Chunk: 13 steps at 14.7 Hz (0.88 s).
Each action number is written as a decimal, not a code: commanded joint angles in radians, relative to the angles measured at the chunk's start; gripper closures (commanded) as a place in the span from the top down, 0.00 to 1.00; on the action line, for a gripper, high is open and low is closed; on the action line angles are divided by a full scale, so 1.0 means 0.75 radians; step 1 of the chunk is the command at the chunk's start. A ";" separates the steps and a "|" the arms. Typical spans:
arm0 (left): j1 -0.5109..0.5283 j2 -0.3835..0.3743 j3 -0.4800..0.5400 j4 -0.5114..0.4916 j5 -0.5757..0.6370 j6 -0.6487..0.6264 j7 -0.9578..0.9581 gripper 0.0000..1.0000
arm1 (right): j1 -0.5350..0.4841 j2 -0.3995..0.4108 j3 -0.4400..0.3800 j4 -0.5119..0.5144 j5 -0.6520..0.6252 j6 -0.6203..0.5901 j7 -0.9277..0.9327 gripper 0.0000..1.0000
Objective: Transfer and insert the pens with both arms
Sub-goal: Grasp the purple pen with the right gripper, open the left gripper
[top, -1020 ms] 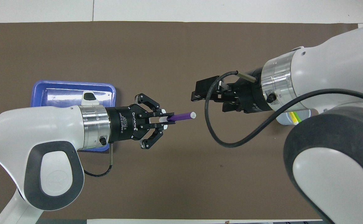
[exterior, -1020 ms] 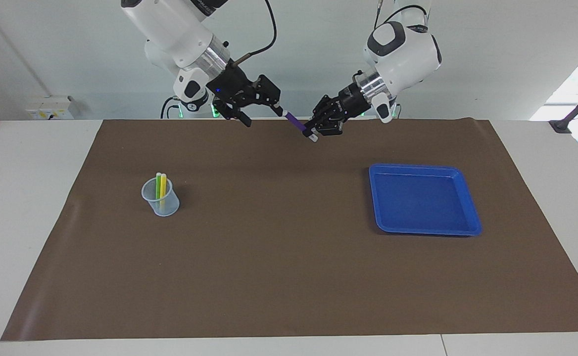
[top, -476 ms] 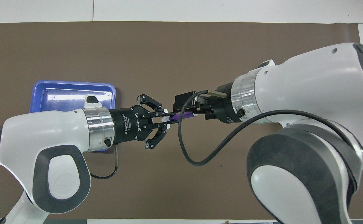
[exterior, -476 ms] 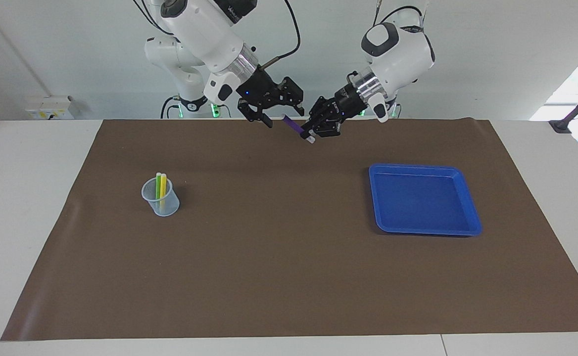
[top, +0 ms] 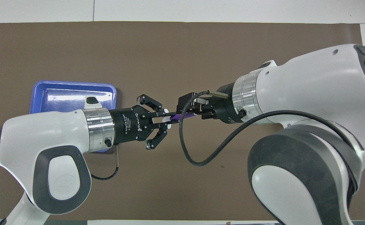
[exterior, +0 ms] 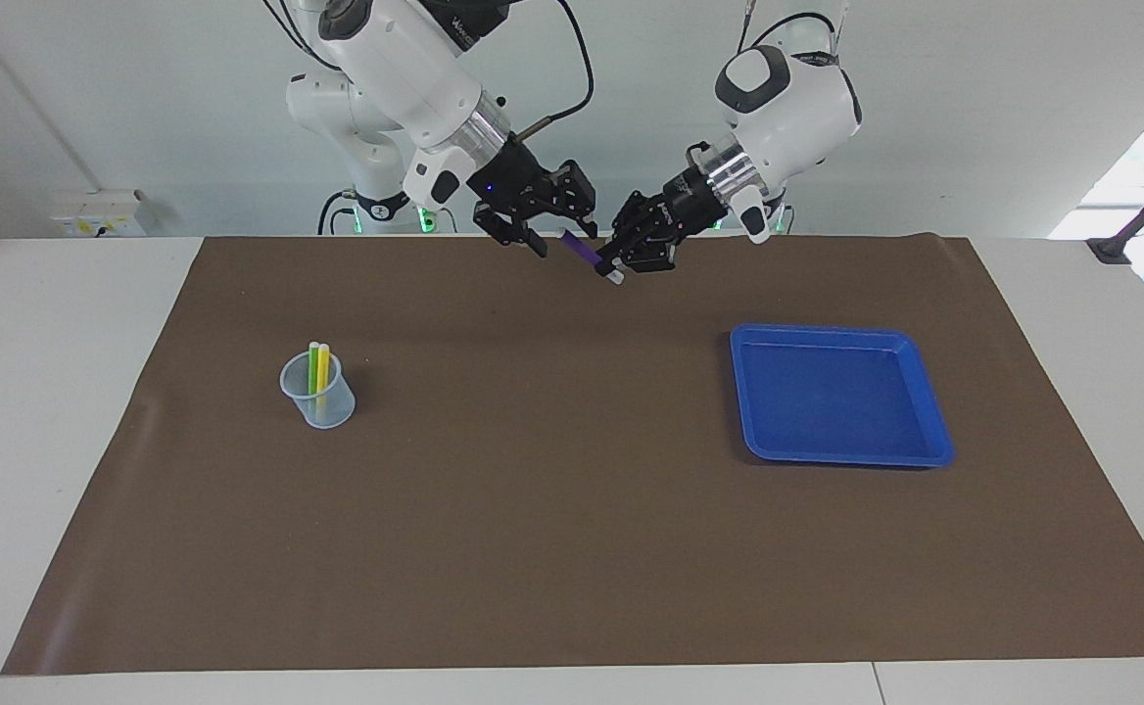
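Note:
The cup [exterior: 318, 390] is on my right gripper's side. So my left gripper should open and move away once my right gripper closes on the purple pen's loose end [exterior: 571, 241].
My left gripper [exterior: 613, 262] is shut on the purple pen [exterior: 580, 251] near its whitish end and holds it in the air over the middle of the mat. In the overhead view the left gripper [top: 167, 120] points the pen [top: 177, 117] at my right gripper [top: 187, 110]. My right gripper [exterior: 560, 230] is open, with its fingers on either side of the pen's free end. The green pen [exterior: 313, 364] and the yellow pen [exterior: 323, 368] stand in a clear cup [exterior: 318, 394] toward the right arm's end.
A blue tray [exterior: 838, 406] lies on the brown mat [exterior: 552, 509] toward the left arm's end; it also shows in the overhead view [top: 60, 93]. The right arm covers the cup in the overhead view.
My right gripper has moved in from apart to straddle the purple pen's free end. My left gripper has kept its hold and barely moved.

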 commanded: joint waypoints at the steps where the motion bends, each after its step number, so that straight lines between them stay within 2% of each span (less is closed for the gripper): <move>1: -0.025 -0.048 0.016 -0.048 -0.025 0.031 -0.021 0.00 | -0.017 -0.036 0.006 -0.041 0.006 0.004 -0.032 0.00; 8: -0.027 -0.050 0.016 -0.048 -0.025 0.038 -0.045 0.00 | -0.017 -0.032 0.006 -0.037 -0.002 0.014 -0.034 0.00; 9: -0.027 -0.053 0.016 -0.046 -0.025 0.038 -0.058 0.99 | -0.017 -0.032 0.004 -0.037 -0.012 0.014 -0.036 0.00; 13: -0.017 -0.061 0.018 -0.046 -0.023 0.031 -0.056 1.00 | -0.025 -0.030 -0.049 -0.043 -0.122 0.008 -0.052 0.00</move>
